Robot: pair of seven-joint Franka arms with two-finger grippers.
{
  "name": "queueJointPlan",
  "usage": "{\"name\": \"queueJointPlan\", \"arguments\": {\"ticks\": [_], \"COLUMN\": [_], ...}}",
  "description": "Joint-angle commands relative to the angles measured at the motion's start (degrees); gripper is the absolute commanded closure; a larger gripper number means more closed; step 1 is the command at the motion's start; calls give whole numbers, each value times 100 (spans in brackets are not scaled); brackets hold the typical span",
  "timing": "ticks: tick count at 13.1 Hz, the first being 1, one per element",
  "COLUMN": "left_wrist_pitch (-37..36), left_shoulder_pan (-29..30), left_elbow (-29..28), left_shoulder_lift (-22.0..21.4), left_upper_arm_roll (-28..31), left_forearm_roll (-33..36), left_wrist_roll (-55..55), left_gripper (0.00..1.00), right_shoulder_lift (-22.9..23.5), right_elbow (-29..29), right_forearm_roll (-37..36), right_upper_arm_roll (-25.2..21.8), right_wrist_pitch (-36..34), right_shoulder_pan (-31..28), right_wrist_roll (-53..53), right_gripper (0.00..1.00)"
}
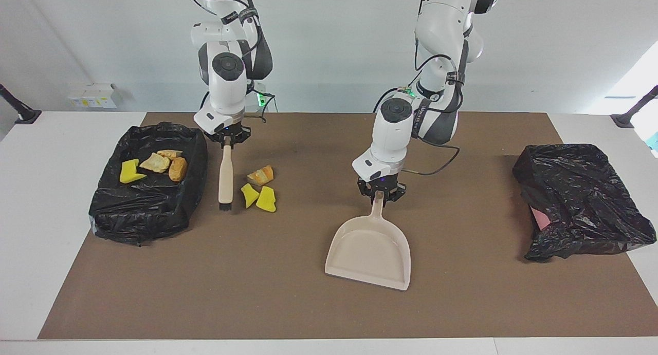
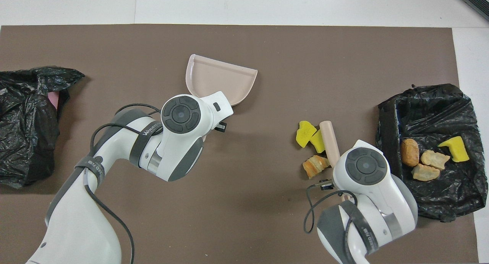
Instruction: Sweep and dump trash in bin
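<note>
The dustpan's opening (image 2: 225,64) points past the trash pieces (image 2: 305,133). Next, my left gripper turns it toward them while my right gripper sweeps them in from the bin's side.
Three trash pieces lie on the brown mat: a bread lump (image 1: 261,175) (image 2: 315,166) and two yellow wedges (image 1: 250,194) (image 1: 267,199) (image 2: 305,133). Several more pieces (image 1: 155,162) (image 2: 425,159) lie in the black-lined bin (image 1: 149,211) (image 2: 428,99) at the right arm's end. My right gripper (image 1: 226,139) is shut on a wooden brush (image 1: 225,175) (image 2: 329,141), slanted between the bin and the three pieces. Its bristles (image 1: 224,207) are low at the mat. My left gripper (image 1: 380,190) is shut on the handle of the beige dustpan (image 1: 370,249) (image 2: 221,80), which rests mid-mat, mouth away from the robots.
A second bin under a crumpled black bag (image 1: 581,201) (image 2: 26,122), with a bit of pink showing, stands at the left arm's end of the table. The brown mat (image 1: 257,293) covers most of the white table.
</note>
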Motion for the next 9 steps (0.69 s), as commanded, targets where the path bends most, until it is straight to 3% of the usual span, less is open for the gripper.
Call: {"name": "queueJointPlan", "arguments": {"ticks": [1,2,3,5,8,9], "left_wrist_pitch": [58,58,40,31,-56,-65], "left_shoulder_pan": [-35,-43,-44,-44,-26,-35], "left_elbow": [-95,-95,-95,-78,2,2], "left_shoulder_lift": [-133,-133,-133,-142,-142,-142], "left_upper_arm_roll": [39,39,39,39,39,39], "left_forearm_roll": [63,54,54,63,72,72], "left_wrist_roll": [55,47,47,47,47,47], "left_gripper": [44,50,63,76,73,87], "right_shoulder_lift": [164,174,104,-255,-652,-670], "right_elbow": [230,336,406,425,399,355], "right_forearm_roll": [516,500,500,439,-113,-237], "right_upper_arm_roll": [35,27,26,-17,-26,-26], "right_wrist_pitch": [68,-46,-108,-415,-899,-917], "right_shoulder_pan": [332,500,527,467,308,282], "right_wrist_roll": [268,653,857,885,851,815], "right_gripper": [100,100,100,100,100,100]}}
